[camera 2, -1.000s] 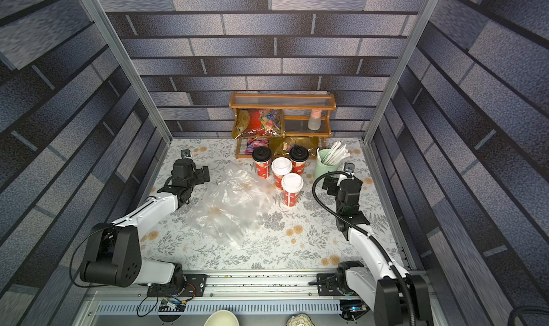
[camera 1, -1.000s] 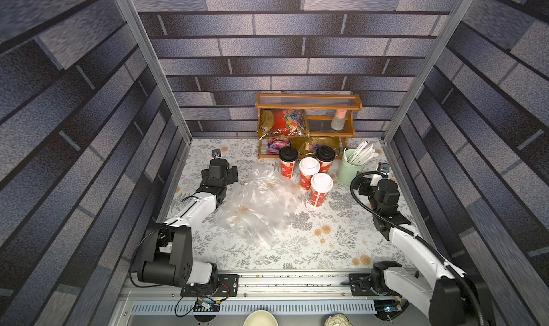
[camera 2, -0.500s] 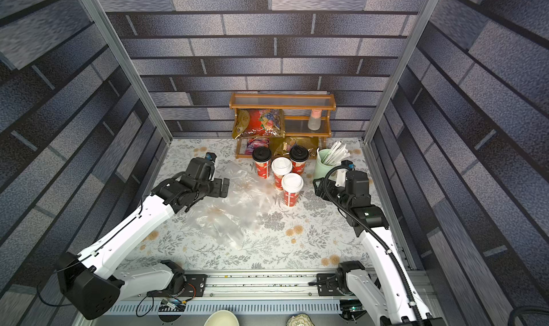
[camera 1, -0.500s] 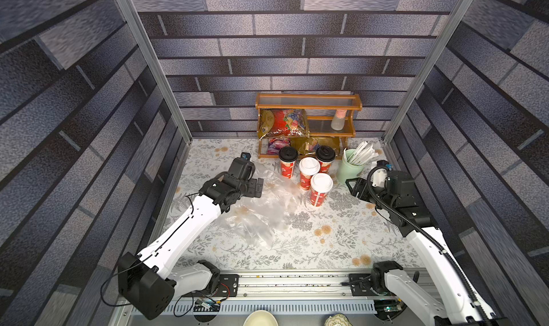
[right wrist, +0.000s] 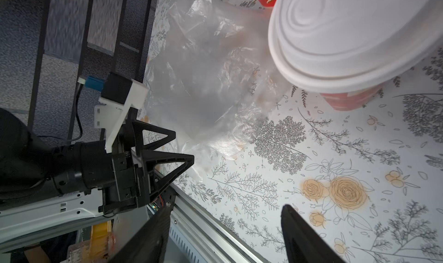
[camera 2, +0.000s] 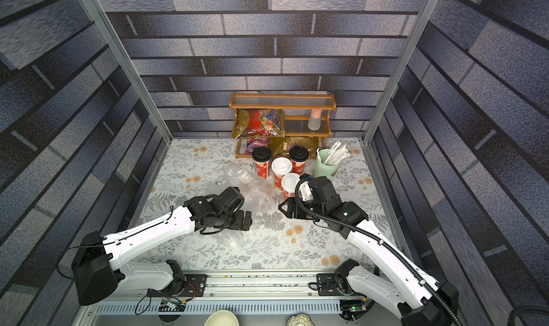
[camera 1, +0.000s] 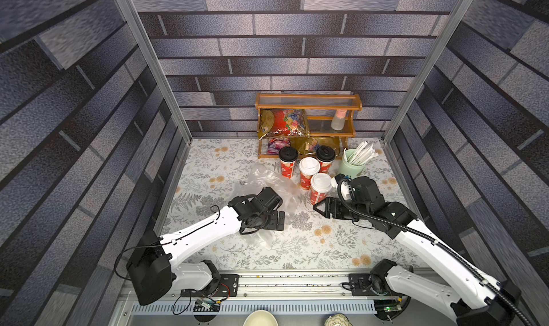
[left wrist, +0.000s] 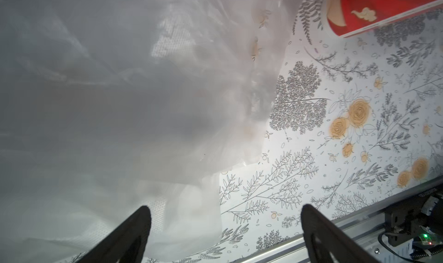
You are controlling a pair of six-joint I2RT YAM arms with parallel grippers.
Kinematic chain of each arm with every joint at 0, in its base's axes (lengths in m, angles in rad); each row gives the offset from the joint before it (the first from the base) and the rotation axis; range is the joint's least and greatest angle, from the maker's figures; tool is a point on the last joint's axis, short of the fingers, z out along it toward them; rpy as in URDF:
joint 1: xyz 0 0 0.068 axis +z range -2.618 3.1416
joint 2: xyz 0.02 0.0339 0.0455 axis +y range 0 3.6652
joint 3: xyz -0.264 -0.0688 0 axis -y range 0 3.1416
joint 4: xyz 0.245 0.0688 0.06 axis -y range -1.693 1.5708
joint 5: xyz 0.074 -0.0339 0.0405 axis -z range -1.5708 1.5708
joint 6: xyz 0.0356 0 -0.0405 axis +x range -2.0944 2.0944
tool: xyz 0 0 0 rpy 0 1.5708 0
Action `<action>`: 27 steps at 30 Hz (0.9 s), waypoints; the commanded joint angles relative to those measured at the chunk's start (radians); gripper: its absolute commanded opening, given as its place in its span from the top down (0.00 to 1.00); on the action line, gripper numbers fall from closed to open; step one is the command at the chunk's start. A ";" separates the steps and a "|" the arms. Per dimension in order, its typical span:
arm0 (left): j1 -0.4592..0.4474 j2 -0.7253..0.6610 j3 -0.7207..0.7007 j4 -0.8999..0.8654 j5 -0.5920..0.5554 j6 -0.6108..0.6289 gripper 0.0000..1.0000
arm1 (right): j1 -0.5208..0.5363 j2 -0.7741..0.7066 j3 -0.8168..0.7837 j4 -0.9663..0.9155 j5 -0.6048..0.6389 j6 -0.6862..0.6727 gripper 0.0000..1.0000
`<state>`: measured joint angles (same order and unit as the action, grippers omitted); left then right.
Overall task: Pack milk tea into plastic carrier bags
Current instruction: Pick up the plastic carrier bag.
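Observation:
Next, I raise the top bag's edge [left wrist: 244,163] with my left gripper for my right gripper to grab and pull away, since the plastic carrier bags [camera 1: 285,191] overlap each other.
Four red milk tea cups stand together at the back in both top views: two black-lidded [camera 1: 287,162] [camera 1: 325,158], two white-lidded [camera 1: 309,173] [camera 1: 320,188]. The clear plastic carrier bags [camera 1: 267,182] lie crumpled just left of them. My left gripper [camera 1: 279,220] hovers open at the heap's near edge; in the left wrist view one of its fingers lies over the plastic [left wrist: 143,94] and nothing sits between the jaws. My right gripper [camera 1: 319,210] is open and empty, beside the nearest white-lidded cup [right wrist: 347,34].
A wooden rack [camera 1: 309,102] against the back wall holds snack packets [camera 1: 283,124] and a pink-capped bottle [camera 1: 338,121]. A pale green cup of straws [camera 1: 352,164] stands right of the cups. A metal rail [camera 1: 297,280] runs along the table's front edge.
Both arms swung in from the table's sides toward the middle. The left gripper came over the bags' near edge; the right came in beside the nearest white-lidded cup, its jaws somewhat narrower.

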<state>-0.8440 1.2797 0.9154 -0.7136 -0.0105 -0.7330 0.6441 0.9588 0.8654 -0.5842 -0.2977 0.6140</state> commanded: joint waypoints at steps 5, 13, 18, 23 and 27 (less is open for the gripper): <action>0.196 -0.193 -0.228 0.250 0.060 -0.227 0.00 | 0.072 0.044 -0.047 0.105 0.081 0.087 0.25; 0.388 -0.168 -0.201 0.311 0.243 -0.120 0.02 | 0.077 0.088 -0.059 0.196 0.080 0.126 0.25; 0.376 -0.100 -0.173 0.325 0.284 -0.102 0.09 | 0.078 0.111 -0.048 0.215 0.089 0.126 0.25; 0.312 -0.040 -0.170 0.379 0.271 -0.131 0.28 | 0.078 0.130 -0.053 0.243 0.085 0.142 0.26; 0.278 -0.028 -0.169 0.405 0.249 -0.151 0.49 | 0.084 0.134 -0.063 0.256 0.088 0.159 0.27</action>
<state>-0.5510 1.2495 0.7216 -0.3428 0.2447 -0.8734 0.7166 1.0912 0.8177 -0.3557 -0.2245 0.7483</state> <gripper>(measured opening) 0.532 0.731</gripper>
